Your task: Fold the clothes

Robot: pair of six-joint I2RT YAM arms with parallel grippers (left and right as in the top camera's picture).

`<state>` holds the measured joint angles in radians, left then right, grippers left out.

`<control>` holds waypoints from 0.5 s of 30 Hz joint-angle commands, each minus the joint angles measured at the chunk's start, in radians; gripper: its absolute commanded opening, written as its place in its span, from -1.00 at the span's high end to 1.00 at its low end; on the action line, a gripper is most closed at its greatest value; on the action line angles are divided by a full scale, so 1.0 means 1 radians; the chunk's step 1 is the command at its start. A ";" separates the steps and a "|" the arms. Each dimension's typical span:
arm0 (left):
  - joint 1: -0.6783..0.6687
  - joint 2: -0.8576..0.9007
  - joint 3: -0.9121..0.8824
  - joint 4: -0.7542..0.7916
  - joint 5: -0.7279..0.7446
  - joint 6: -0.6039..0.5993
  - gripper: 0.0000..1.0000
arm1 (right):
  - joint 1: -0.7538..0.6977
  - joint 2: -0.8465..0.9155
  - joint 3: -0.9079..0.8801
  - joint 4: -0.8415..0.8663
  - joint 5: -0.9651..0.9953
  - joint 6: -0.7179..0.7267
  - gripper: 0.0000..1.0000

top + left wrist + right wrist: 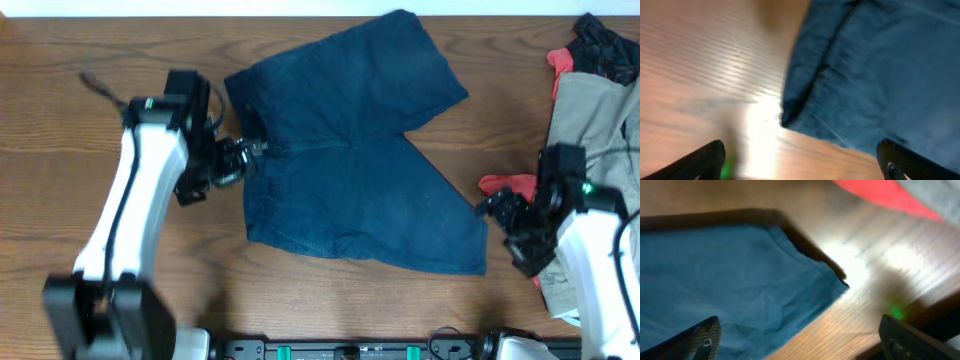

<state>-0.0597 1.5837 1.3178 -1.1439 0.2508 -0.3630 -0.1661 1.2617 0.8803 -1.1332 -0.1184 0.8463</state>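
The waistband (804, 70) will open wide when I raise its corner, because a dark slit (822, 66) runs between the layers of the navy denim shorts.
The dark navy denim shorts (355, 150) lie flat in the middle of the table, waistband to the left, two wide legs spread to the right. My left gripper (240, 160) is open at the waistband edge; the left wrist view shows the waistband corner (805, 95) just ahead of the wide-open fingers (800, 165). My right gripper (500, 215) is open just right of the near leg's hem; the right wrist view shows that hem corner (830, 280) between the spread fingers (800, 342). Neither gripper holds cloth.
A beige garment (600, 110) lies at the right table edge with a red cloth (505, 184) under it, which also shows in the right wrist view (885, 192). A dark patterned item (605, 45) sits at the back right. A thin cable (100, 85) at far left is attached to my left arm.
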 commanded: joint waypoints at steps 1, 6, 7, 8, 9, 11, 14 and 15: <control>0.004 -0.132 -0.146 0.070 0.129 -0.049 -0.95 | 0.034 -0.068 -0.092 0.026 0.006 0.152 -0.96; 0.004 -0.301 -0.381 0.185 0.151 -0.418 -0.95 | 0.079 -0.132 -0.220 0.137 -0.038 0.237 -0.92; 0.004 -0.319 -0.421 0.203 0.151 -0.488 -0.96 | 0.088 -0.134 -0.237 0.157 -0.045 0.249 -0.91; 0.004 -0.335 -0.466 0.227 0.151 -0.559 -0.96 | 0.099 -0.134 -0.255 0.175 -0.047 0.264 -0.90; 0.004 -0.344 -0.506 0.256 0.151 -0.604 -0.95 | 0.112 -0.132 -0.272 0.194 -0.047 0.283 -0.88; 0.003 -0.343 -0.571 0.323 0.157 -0.650 -0.96 | 0.134 -0.132 -0.296 0.221 -0.047 0.307 -0.86; 0.003 -0.328 -0.650 0.443 0.165 -0.664 -0.96 | 0.164 -0.132 -0.313 0.254 -0.046 0.321 -0.84; 0.003 -0.323 -0.666 0.473 0.165 -0.664 -0.96 | 0.171 -0.131 -0.313 0.260 -0.043 0.321 -0.85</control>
<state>-0.0597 1.2491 0.6941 -0.7197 0.3988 -0.9272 -0.0231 1.1374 0.5762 -0.8875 -0.1627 1.1168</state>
